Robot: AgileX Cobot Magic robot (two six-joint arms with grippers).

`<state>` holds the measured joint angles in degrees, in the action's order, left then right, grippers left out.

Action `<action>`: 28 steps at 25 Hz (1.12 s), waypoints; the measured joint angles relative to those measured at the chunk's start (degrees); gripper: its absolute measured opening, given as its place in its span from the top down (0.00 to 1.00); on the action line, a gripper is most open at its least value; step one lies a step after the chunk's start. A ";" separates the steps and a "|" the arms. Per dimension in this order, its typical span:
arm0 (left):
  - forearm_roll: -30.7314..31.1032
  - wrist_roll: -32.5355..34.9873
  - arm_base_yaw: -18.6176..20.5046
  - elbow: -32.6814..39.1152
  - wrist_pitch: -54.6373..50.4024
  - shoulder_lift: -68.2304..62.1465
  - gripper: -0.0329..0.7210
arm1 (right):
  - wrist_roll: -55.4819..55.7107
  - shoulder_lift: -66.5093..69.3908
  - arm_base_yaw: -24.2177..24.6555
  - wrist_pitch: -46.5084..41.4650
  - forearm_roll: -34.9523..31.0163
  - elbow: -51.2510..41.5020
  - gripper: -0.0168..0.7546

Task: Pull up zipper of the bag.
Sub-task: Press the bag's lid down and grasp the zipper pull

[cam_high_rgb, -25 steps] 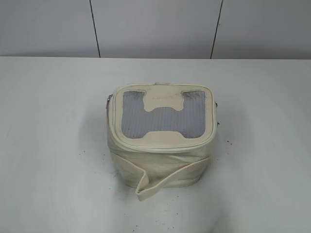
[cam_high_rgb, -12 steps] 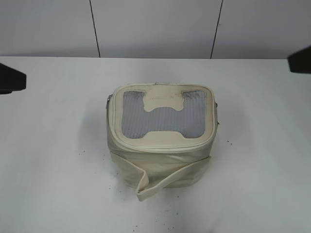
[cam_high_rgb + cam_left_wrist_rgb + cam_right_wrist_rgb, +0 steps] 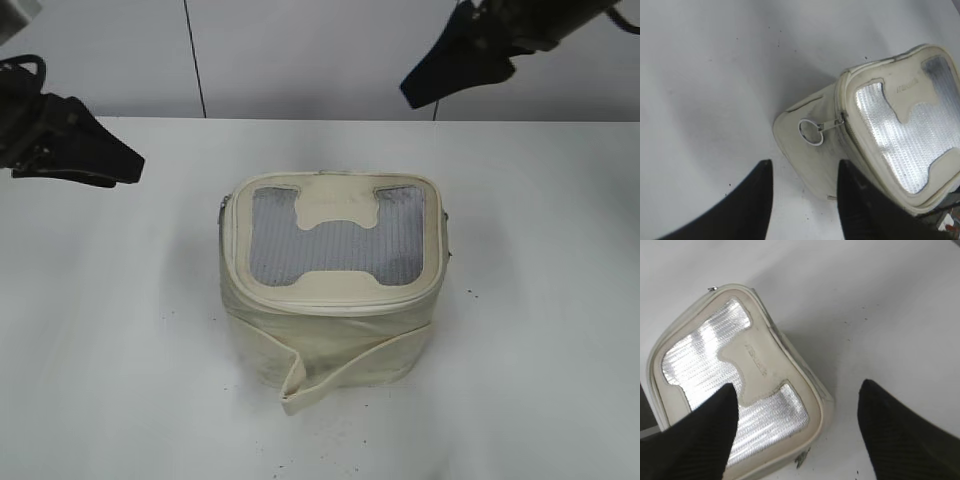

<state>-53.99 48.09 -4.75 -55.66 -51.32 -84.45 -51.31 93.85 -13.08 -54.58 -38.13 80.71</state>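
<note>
My gripper will slide the silver pull [image 3: 831, 124] past the bag rim's front corner [image 3: 243, 293] to the front of the bag when it pulls, because the zipper track curves smoothly round that corner.
The cream bag [image 3: 330, 300] stands mid-table, its top with the grey H-shaped mesh facing up and its loose strap band [image 3: 310, 385] hanging at the front. The zipper track [image 3: 852, 135] runs round the top panel rim. One silver pull with a ring [image 3: 811, 132] hangs on the bag's left side; another pull [image 3: 801, 459] shows at the right side. My left gripper [image 3: 125, 165] is open and empty, left of the bag; in the left wrist view [image 3: 804, 172] its tips are just short of the ring. My right gripper [image 3: 420, 85] is open and empty, high at the back right; in the right wrist view [image 3: 797, 397] it hangs over the bag's top.
The white table [image 3: 540, 300] carries small dark specks around the bag. A grey panelled wall [image 3: 320, 50] stands behind the table's far edge.
Both arms have come into view: the left from the left edge toward the bag, the right from the right edge up and inward. The bag has not moved.
</note>
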 joint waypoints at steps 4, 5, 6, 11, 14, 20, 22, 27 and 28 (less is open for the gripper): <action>0.06 4.00 -0.66 -3.68 -2.41 -6.36 0.49 | -1.48 11.49 -2.76 -6.69 -0.84 12.11 0.26; 0.06 4.91 -1.18 -4.34 -2.77 -7.65 0.48 | -1.53 14.09 -3.95 -7.32 -0.49 15.06 0.26; 0.12 5.57 -1.75 -4.92 -3.09 -8.81 0.48 | -1.58 16.17 -5.02 -8.22 0.05 17.54 0.26; 2.39 7.91 -4.42 -6.86 -3.40 -13.02 0.48 | -0.85 26.72 -10.08 -12.89 3.31 29.60 0.29; 2.76 8.05 -5.34 -7.18 -2.81 -14.44 0.48 | -0.65 31.12 -11.67 -13.84 3.91 33.70 0.30; 2.94 8.24 -6.34 -8.21 -2.08 -16.74 0.48 | -0.45 35.37 -13.05 -14.46 3.96 36.13 0.30; 3.01 8.24 -6.60 -8.61 -2.08 -17.49 0.48 | -0.45 36.02 -13.10 -14.46 3.96 36.13 0.30; 3.06 8.24 -7.39 -9.21 -1.70 -17.99 0.46 | 0.49 37.79 -13.10 -14.46 4.46 36.24 0.35; 3.13 8.24 -7.39 -9.21 -1.70 -18.04 0.45 | 0.65 38.04 -13.10 -14.46 4.59 36.30 0.37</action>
<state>-50.86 56.33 -12.14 -64.86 -53.02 -102.50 -50.66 131.88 -26.18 -69.04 -33.53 117.01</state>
